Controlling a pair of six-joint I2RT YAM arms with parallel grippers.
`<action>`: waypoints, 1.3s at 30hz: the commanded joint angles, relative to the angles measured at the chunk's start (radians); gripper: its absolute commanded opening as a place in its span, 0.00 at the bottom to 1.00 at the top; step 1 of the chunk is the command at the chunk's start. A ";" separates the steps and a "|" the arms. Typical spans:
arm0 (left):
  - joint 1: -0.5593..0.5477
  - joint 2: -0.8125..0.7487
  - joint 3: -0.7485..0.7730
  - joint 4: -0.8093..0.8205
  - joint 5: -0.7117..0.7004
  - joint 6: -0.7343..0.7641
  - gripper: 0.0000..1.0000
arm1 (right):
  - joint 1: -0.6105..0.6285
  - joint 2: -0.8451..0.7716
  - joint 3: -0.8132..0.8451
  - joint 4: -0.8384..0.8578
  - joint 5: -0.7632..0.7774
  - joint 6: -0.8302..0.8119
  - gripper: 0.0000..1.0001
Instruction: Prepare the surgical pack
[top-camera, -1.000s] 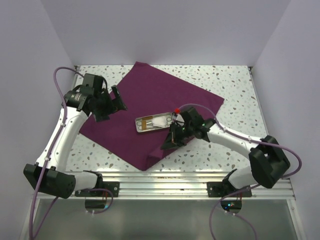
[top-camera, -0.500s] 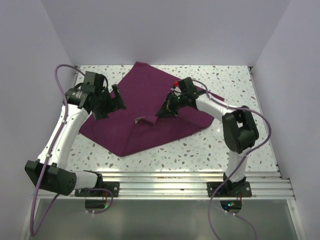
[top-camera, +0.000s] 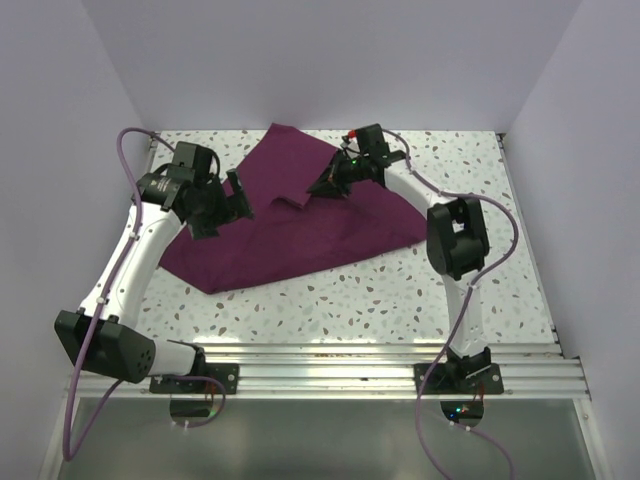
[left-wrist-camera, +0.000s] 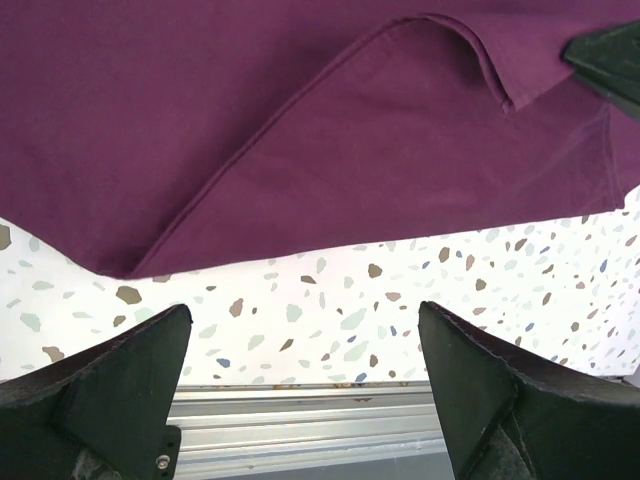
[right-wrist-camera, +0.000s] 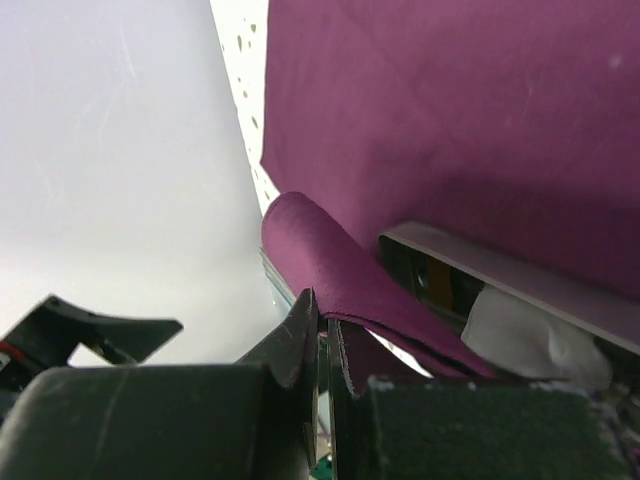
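I keep lowering the cloth's corner with my right gripper until the flap covers the white gauze, because the plum-purple cloth's flap reaches over the silver metal tray.
The plum-purple cloth lies on the table with its near part folded over toward the back. My right gripper is shut on a corner of the cloth and holds it lifted over the cloth's far middle. In the right wrist view the gripper pinches the cloth, and under the raised flap a silver metal tray with white gauze shows. From the top view the tray is hidden. My left gripper is open and empty over the cloth's left part. The left wrist view shows its open jaws and the cloth's fold.
The speckled table shows in front of and to the right of the cloth. An aluminium rail runs along the near edge and shows in the left wrist view. Lilac walls close the left, back and right sides.
My right gripper has carried the cloth's near corner from the front, over the tray, to the far side. The tray is now covered. The left arm has barely moved.
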 joint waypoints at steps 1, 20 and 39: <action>0.006 -0.008 0.023 0.010 0.001 0.027 1.00 | -0.006 0.056 0.102 -0.013 -0.024 0.032 0.00; 0.006 0.002 -0.005 0.017 0.010 0.014 1.00 | -0.039 0.238 0.317 0.004 -0.036 0.088 0.00; 0.017 0.011 -0.046 0.008 -0.027 0.005 1.00 | -0.038 0.435 0.480 0.028 -0.033 0.131 0.00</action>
